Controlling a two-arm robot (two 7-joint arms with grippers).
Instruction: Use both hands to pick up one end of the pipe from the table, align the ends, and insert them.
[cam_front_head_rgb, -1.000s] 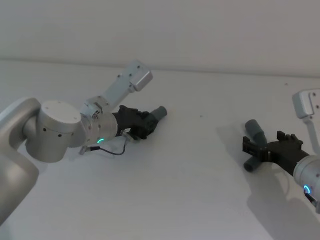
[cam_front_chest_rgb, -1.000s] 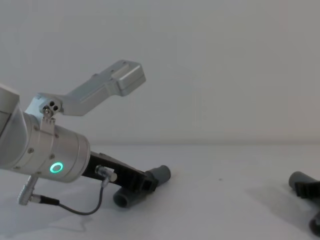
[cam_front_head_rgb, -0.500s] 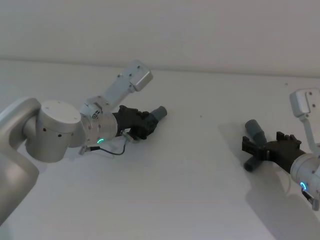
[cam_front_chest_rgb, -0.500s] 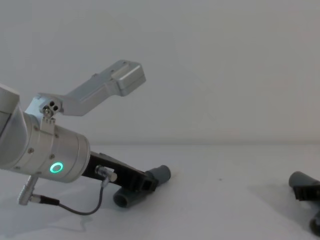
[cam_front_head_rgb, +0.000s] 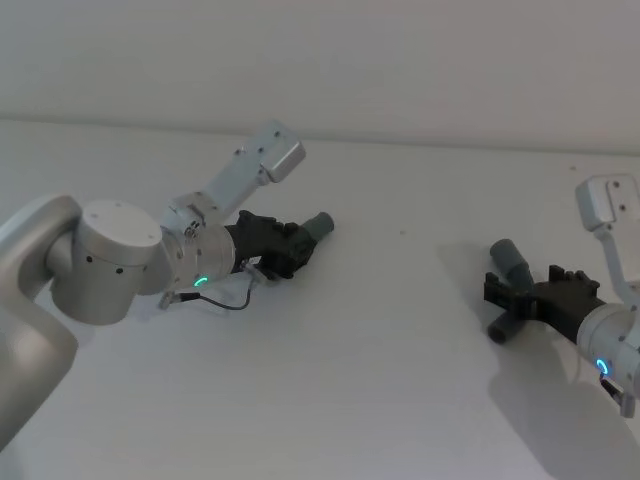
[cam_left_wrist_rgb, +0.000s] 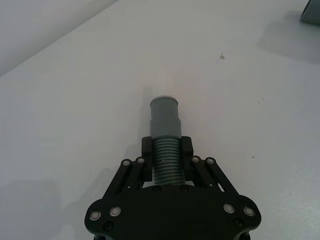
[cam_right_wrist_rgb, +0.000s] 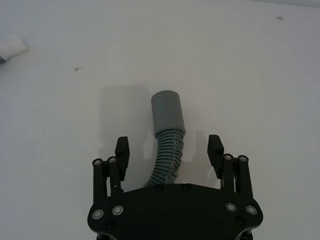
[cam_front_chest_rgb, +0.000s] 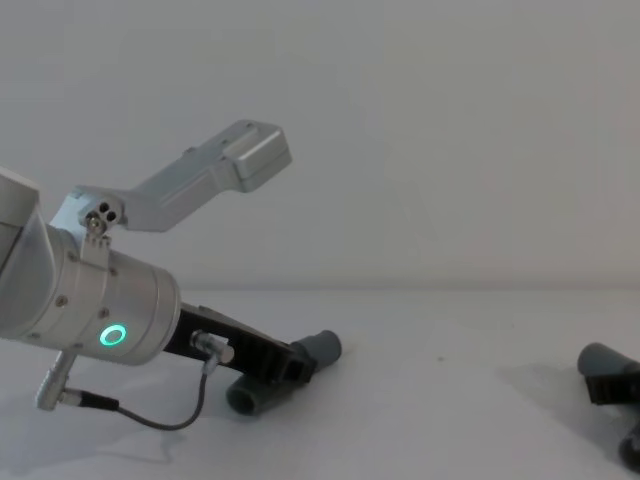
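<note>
I expect the curved piece's grey end (cam_right_wrist_rgb: 168, 113) to slip over the pipe piece in my left gripper when I push, as that piece has a white tip (cam_right_wrist_rgb: 12, 46).
On the white table (cam_front_head_rgb: 380, 330), my left gripper (cam_front_head_rgb: 290, 245) is shut on the ribbed part of the left pipe piece (cam_left_wrist_rgb: 165, 162). Its smooth grey end (cam_left_wrist_rgb: 164, 116) with a white tip sticks out past the fingertips. From the chest, this end (cam_front_chest_rgb: 322, 349) points up and right, and the piece's other end (cam_front_chest_rgb: 245, 398) is low by the table. At the right lies the second pipe piece (cam_front_head_rgb: 510, 265), curved, with its grey end (cam_right_wrist_rgb: 167, 112) pointing away from the wrist. My right gripper (cam_right_wrist_rgb: 168, 146) is open, one finger on each side of the ribbed part without touching it.
The silver camera bracket (cam_front_head_rgb: 262, 160) of the left arm rises above the left gripper. A thin black cable (cam_front_head_rgb: 225, 300) loops under the left wrist. Bare table lies between the two pipe pieces.
My right arm has moved slightly down around the right pipe piece, fingers still open. The left arm and its pipe piece have not moved.
</note>
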